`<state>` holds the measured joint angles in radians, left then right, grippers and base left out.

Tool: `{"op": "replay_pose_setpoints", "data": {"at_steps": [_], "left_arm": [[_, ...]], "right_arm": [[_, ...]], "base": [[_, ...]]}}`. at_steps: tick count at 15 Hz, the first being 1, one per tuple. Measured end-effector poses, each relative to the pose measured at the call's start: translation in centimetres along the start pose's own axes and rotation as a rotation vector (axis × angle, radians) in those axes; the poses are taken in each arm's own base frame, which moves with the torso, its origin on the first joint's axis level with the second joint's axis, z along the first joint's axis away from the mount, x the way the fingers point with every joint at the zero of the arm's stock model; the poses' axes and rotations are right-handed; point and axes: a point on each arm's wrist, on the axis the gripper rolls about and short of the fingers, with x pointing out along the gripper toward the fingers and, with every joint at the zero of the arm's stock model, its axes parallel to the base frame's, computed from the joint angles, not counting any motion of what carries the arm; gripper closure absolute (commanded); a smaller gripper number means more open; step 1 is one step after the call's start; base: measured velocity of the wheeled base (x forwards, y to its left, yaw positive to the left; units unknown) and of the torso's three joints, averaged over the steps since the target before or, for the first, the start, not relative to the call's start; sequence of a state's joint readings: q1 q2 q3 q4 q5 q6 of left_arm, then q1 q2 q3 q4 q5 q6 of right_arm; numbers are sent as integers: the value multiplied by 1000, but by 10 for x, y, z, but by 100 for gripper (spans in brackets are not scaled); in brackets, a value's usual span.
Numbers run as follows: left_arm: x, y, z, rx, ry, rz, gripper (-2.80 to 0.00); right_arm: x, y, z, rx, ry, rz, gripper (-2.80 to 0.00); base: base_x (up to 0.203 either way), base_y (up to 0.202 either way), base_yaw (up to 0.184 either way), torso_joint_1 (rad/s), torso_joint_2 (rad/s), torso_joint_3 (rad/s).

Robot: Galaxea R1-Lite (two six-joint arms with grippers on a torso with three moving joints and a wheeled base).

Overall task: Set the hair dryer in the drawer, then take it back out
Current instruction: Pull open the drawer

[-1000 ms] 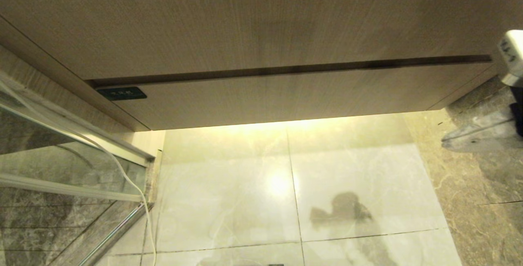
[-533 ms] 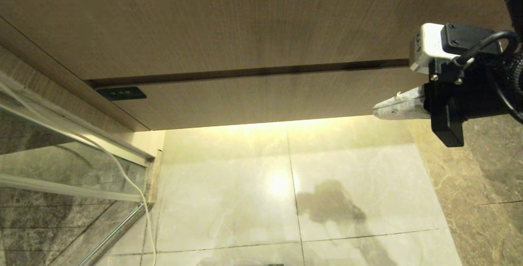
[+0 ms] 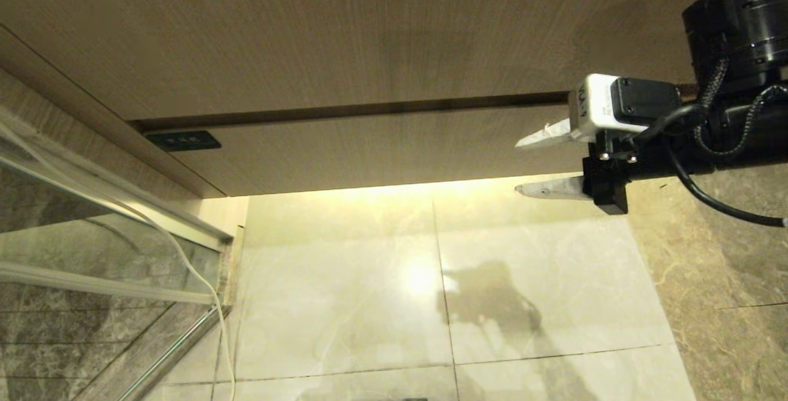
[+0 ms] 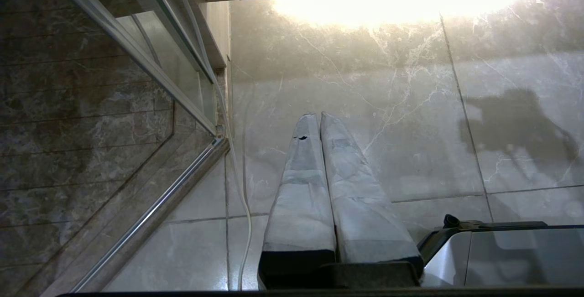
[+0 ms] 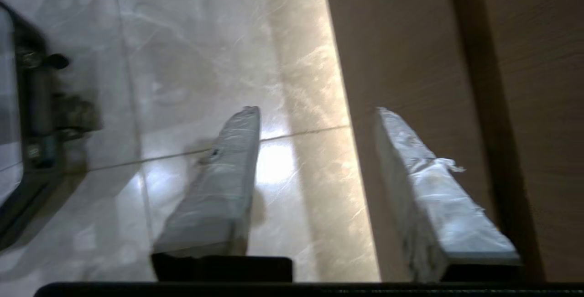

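Note:
The upper finger of my right gripper is pointing at the drawer's flat wood front [image 3: 496,145]. Next, I turn the gripper toward the drawer and move that finger up to the dark groove [image 3: 493,101].
The drawer [image 3: 381,148] is closed; its light-wood front carries a small dark label [image 3: 183,140] at the left end. My right gripper [image 3: 518,167] hangs at the right end of that front, pointing left along it, open and empty. One finger lies over the wood face, the other just below the drawer's bottom edge. The right wrist view has the same open gripper [image 5: 315,111] straddling the lower edge of the drawer [image 5: 401,59]. My left gripper [image 4: 315,115] is parked over the floor, shut and empty. The hair dryer is out of view.
A taller plain wood panel [image 3: 369,31] sits above the drawer. A glass shower door [image 3: 92,234] with a metal frame stands at left, with a white cable [image 3: 203,290] trailing down it. Pale marble floor tiles [image 3: 492,253] lie below; my base [image 4: 502,251] is near.
My right arm has come in from the right edge and moved left along the drawer front. Its jaws have gone from together to apart.

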<state>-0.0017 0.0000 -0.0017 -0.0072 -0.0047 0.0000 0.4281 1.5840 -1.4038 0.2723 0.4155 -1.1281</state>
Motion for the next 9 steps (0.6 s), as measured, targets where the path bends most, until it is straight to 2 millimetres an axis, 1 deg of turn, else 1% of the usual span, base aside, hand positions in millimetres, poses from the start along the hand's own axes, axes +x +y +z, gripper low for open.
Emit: {"op": "replay_pose_setpoints", "data": {"at_steps": [2,4,6,9], "left_arm": [[0,0,0,0,0,0,0],[0,0,0,0,0,1,0],[0,0,0,0,0,0,0],[0,0,0,0,0,0,0]], "right_arm": [[12,-11,-5,-42,-15,-71,-280],[19,-25,-11,-116,-8,-147,-280],[25,-34,-18,-191,14,-169,-280],[27,-39,-22,-217,45,-143,-280]], "base": [[0,0,0,0,0,0],[0,0,0,0,0,0],[0,0,0,0,0,0],[0,0,0,0,0,0]]}}
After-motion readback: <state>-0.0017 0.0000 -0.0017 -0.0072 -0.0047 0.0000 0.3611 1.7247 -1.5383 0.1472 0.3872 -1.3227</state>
